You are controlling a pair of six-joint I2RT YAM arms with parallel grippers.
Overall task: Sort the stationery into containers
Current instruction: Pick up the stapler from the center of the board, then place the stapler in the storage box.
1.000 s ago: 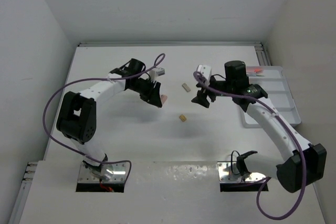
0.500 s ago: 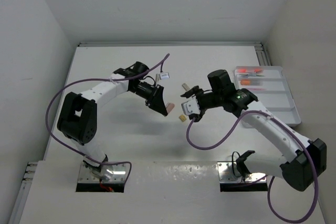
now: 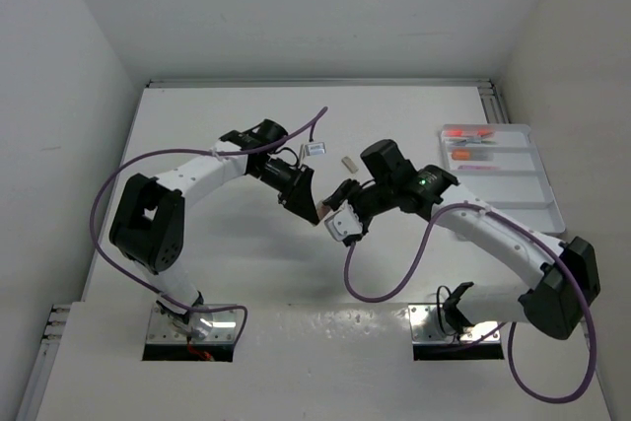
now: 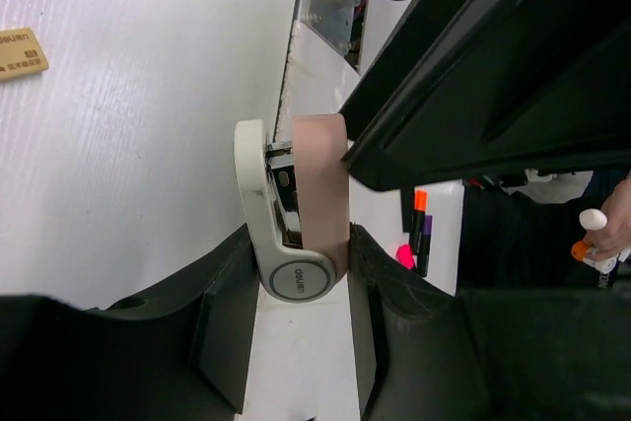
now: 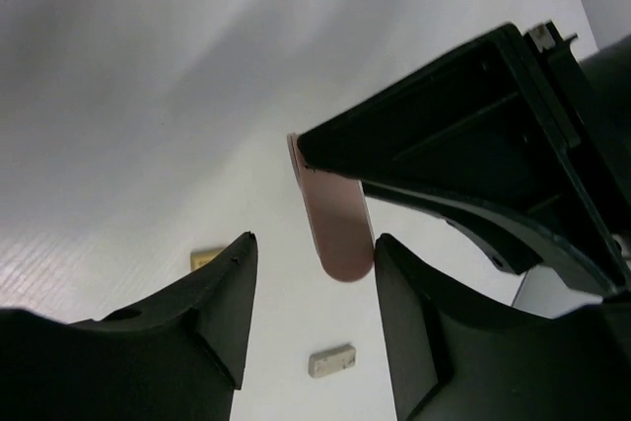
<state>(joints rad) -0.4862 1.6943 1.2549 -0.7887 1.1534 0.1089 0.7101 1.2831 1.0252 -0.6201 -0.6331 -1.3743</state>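
Observation:
The stapler in my left gripper is far from the white divided tray (image 3: 501, 184). My right gripper should therefore grab the stapler by its pink tip (image 5: 342, 244) and bring it there.
My left gripper (image 3: 309, 204) is shut on a pink-and-white stapler and holds it above the table centre. My right gripper (image 3: 335, 207) is open, and its fingers stand on either side of the stapler's pink tip (image 5: 337, 234), the tip close to one finger. A tan block (image 5: 205, 259) and a grey-white block (image 5: 331, 361) lie on the table below; the grey-white one also shows in the top view (image 3: 347, 163). The white divided tray (image 3: 547, 199) sits at the far right with orange-red pens (image 3: 468, 132) in it.
In the left wrist view the right arm's black body (image 4: 493, 56) fills the upper right. Beyond it lie an orange and a purple pen (image 4: 421, 229) and a pink item (image 4: 404, 255). Purple cables loop from both arms.
My right gripper has swung left from near the tray to the table centre. My left gripper has carried the pink stapler right to meet it, and the tip now sits between the right fingers.

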